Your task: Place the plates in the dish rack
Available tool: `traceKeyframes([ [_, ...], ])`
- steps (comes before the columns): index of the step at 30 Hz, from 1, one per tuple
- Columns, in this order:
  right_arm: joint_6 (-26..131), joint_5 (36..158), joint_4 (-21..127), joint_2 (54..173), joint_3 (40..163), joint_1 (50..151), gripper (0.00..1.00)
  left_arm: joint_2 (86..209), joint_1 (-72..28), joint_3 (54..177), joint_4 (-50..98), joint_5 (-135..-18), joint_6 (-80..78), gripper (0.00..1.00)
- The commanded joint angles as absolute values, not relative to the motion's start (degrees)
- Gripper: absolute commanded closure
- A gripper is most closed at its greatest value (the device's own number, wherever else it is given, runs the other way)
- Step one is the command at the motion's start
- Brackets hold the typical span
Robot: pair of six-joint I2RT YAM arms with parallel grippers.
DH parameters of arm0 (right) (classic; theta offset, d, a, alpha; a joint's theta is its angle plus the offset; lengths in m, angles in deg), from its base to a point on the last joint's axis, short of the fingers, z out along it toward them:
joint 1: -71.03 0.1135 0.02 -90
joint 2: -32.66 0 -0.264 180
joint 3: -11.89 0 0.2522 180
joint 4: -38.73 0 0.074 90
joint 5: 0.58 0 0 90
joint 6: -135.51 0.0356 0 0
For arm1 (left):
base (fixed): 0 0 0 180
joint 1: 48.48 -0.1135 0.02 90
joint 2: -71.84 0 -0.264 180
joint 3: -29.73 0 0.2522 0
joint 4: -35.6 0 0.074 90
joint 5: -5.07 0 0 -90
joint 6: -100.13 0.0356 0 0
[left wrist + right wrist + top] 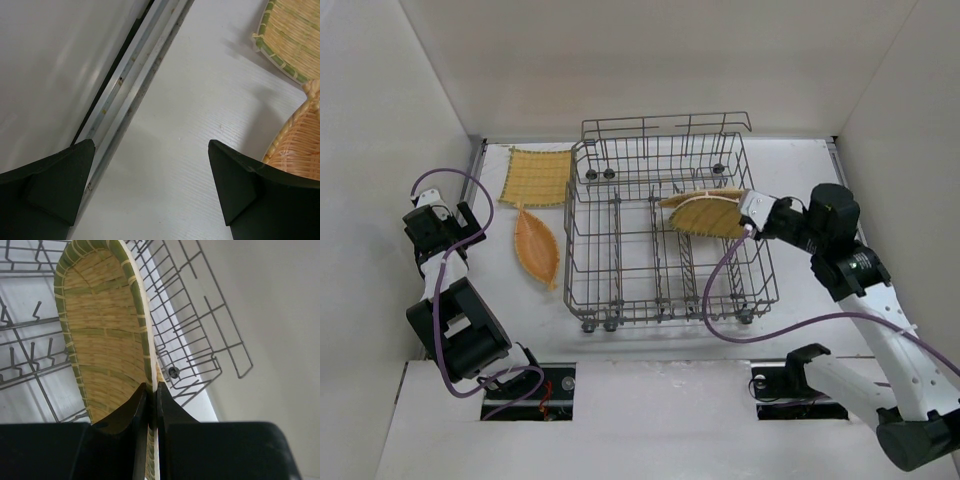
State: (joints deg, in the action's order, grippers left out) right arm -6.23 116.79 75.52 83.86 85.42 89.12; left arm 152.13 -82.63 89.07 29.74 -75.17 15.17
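Observation:
I should keep lowering the yellow woven plate (pixel 705 217) with my right gripper toward the free wires (pixel 689 268) until it stands in front of the orange plate, because it is hanging on edge.
The grey wire dish rack (pixel 620 215) stands mid-table. My right gripper (pixel 752 218) is shut on the rim of a yellow woven plate (pixel 708 215) and holds it on edge over the rack's right side. In the right wrist view my gripper (pixel 151 390) pinches that plate (pixel 100 325) above the rack's wires (pixel 200 315). An orange plate (pixel 692 197) lies in the rack just behind it. A yellow square plate (pixel 535 177) and an orange leaf-shaped plate (pixel 535 247) lie on the table left of the rack. My left gripper (pixel 470 225) is open and empty, left of the leaf plate.
In the left wrist view my open gripper (pixel 150 150) hovers over bare table, with a metal rail (pixel 135 85) and the left wall beside it. The yellow plate's corner (pixel 295 35) and the leaf plate's tip (pixel 300 150) lie to its right. White walls enclose the table.

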Motion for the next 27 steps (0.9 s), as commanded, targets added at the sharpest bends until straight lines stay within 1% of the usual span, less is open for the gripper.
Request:
traceKeyframes([
  [1, -9.24, 115.97, 64.99, 83.11, 83.67, 91.28, 1.0, 151.21, -82.63, 90.69, 31.15, -75.79, 14.88, 0.0],
  [10, -15.75, 107.71, 56.9, 80.82, 73.91, 98.84, 1.0, 151.47, -82.63, 90.95, 31.07, -76.4, 14.7, 0.0],
  [15, -17.42, 102.7, 52.94, 80.21, 70.48, 101.83, 1.0, 151.56, -82.63, 91.04, 31.07, -76.67, 14.7, 0.0],
  [27, -20.76, 100.32, 52.06, 79.15, 68.1, 102.36, 1.0, 151.82, -82.63, 91.3, 30.71, -76.67, 14.7, 0.0],
])
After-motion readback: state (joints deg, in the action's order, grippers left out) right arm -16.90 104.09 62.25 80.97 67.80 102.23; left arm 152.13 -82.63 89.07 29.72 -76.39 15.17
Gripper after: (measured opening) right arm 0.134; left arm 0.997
